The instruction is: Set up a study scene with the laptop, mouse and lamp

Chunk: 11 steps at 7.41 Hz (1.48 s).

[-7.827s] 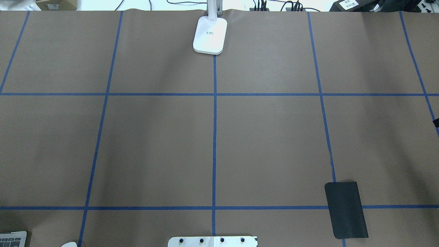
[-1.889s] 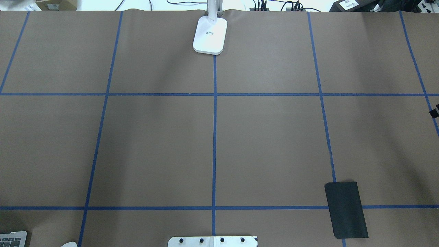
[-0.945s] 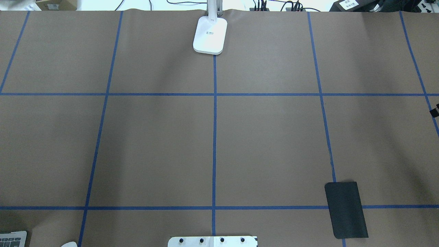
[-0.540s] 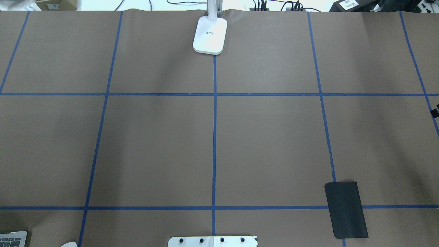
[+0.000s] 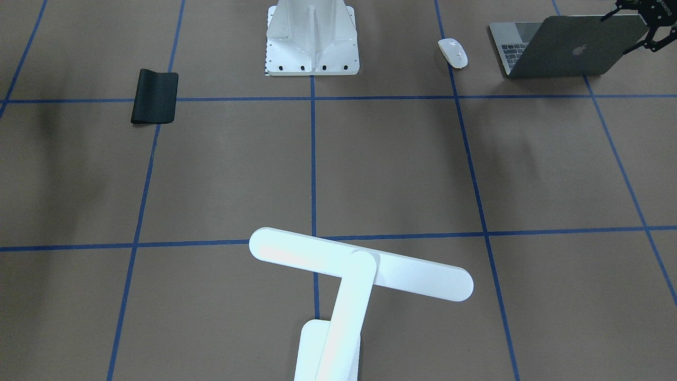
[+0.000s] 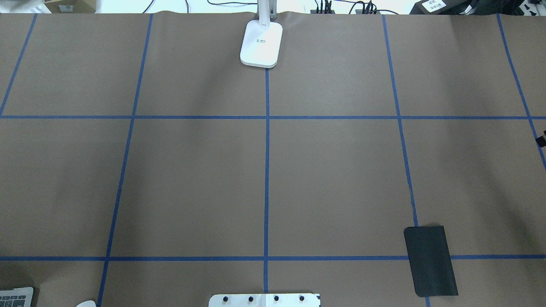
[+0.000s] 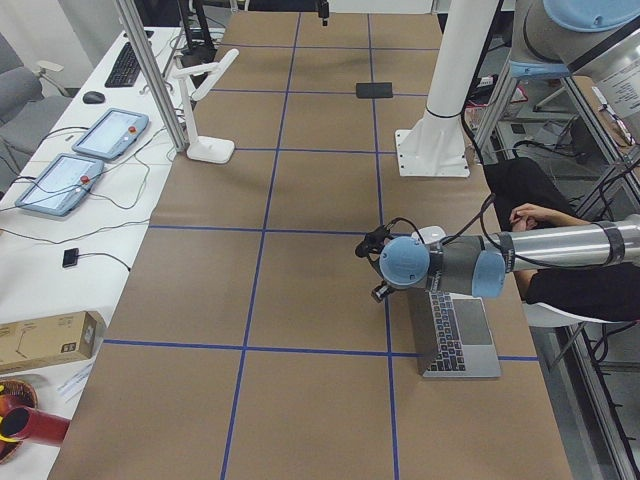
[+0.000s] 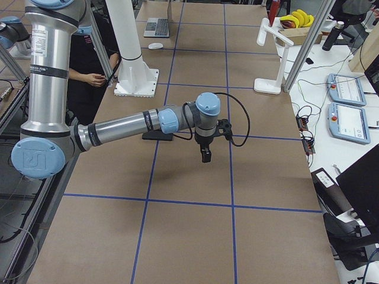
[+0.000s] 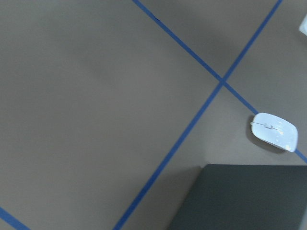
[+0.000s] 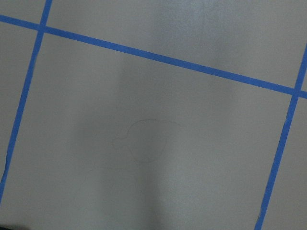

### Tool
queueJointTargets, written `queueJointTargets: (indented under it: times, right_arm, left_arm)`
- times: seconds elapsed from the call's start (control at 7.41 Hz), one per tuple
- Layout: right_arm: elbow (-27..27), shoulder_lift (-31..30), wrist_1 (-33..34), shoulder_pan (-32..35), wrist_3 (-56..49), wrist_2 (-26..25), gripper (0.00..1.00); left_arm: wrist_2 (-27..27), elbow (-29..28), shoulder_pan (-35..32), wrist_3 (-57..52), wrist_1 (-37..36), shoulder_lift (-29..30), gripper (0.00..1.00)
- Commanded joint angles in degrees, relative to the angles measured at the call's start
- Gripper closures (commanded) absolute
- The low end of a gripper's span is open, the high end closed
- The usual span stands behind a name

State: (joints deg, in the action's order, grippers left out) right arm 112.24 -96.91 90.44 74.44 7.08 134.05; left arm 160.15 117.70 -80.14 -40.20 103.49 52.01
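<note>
I expect the laptop's base to come along and stay spread open when I lift the lid, because the lid stands tilted open by itself.
The laptop stands partly open at my near left corner, apple lid facing the front view; it also shows in the left view. The white mouse lies beside it, and shows in the left wrist view next to the dark lid. My left gripper hovers at the lid's outer top corner, fingers spread, holding nothing. The lamp stands at the far middle edge, its base on the centre line. My right gripper points down over bare table, open.
A black mat lies at the near right. The white ribbed pedestal stands at the near middle edge. Blue tape lines grid the brown table. Tablets and cables lie beyond the far edge.
The bit of my right gripper at the overhead view's right edge has shifted slightly farther away since the earliest frame. Laptop, mouse, lamp and mat have not moved.
</note>
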Motion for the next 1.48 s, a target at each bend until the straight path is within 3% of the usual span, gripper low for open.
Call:
queueJointTargets:
  times: [0.0, 0.54, 1.35]
  right_arm:
    - [0.0, 0.0, 0.0, 0.0, 0.0, 0.0, 0.00]
    - [-0.3, 0.1, 0.0, 0.0, 0.0, 0.0, 0.00]
    - [-0.2, 0.1, 0.0, 0.0, 0.0, 0.0, 0.00]
  left_arm:
    - [1.2, -0.1, 0.3, -0.1, 0.0, -1.4, 0.00]
    - [0.0, -0.4, 2.6, -6.9, 0.3, -2.5, 0.00]
    - [-2.3, -1.8, 6.5, -6.9, -0.3, -2.7, 0.00]
